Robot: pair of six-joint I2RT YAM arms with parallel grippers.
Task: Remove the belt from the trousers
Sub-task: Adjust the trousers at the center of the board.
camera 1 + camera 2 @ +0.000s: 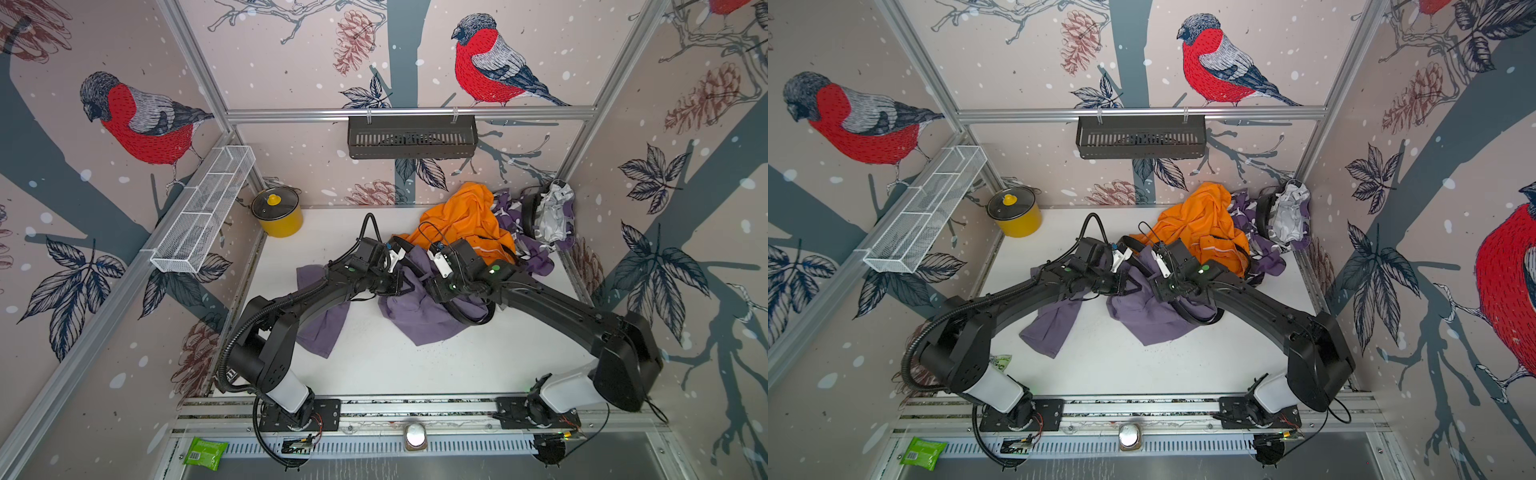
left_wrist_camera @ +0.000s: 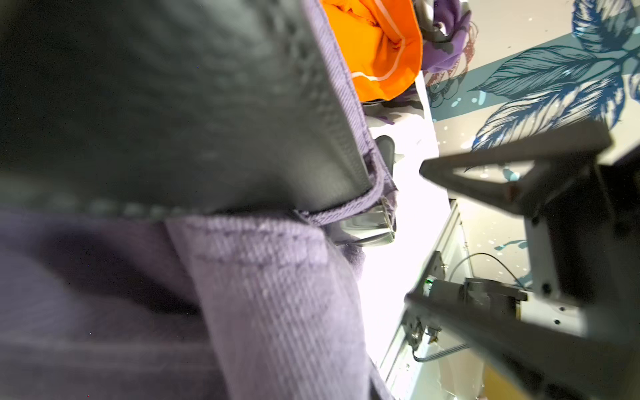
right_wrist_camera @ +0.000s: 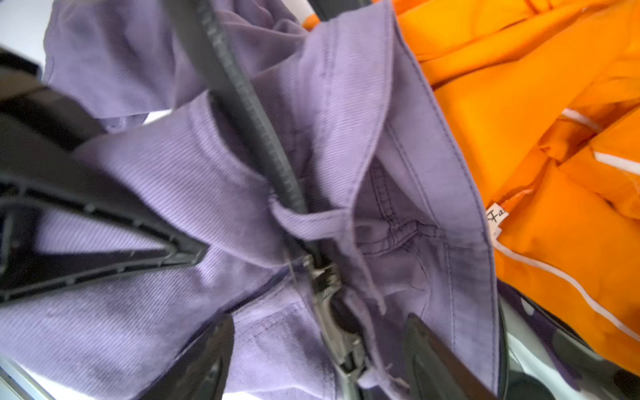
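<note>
The belt's buckle [image 3: 338, 320] stands on edge in bunched trouser fabric, so my right gripper should back off while my left gripper pulls the trousers' waistband [image 3: 230, 153] straight, then grip the buckle face up.
The purple trousers [image 1: 419, 320] [image 1: 1142, 316] lie crumpled mid-table with a black belt [image 1: 469, 318] [image 1: 1200, 318] threaded through their loops. My left gripper [image 1: 401, 284] is at the waistband. In the left wrist view its jaws are hidden under trouser fabric [image 2: 277, 294], with the belt [image 2: 173, 121] and the metal buckle [image 2: 370, 225] close by. It looks shut on that fabric. My right gripper [image 3: 318, 360] is open, its fingers [image 3: 433, 356] standing either side of the buckle [image 3: 329, 304]. The belt [image 3: 242, 104] runs through a loop just beyond.
An orange garment [image 1: 461, 220] and a patterned purple cloth [image 1: 532, 249] are piled behind the trousers, with a grey bundle [image 1: 548, 212] in the back right corner. A yellow pot [image 1: 278, 216] stands back left. A white wire basket [image 1: 208, 208] and a black shelf [image 1: 411, 137] hang on the walls.
</note>
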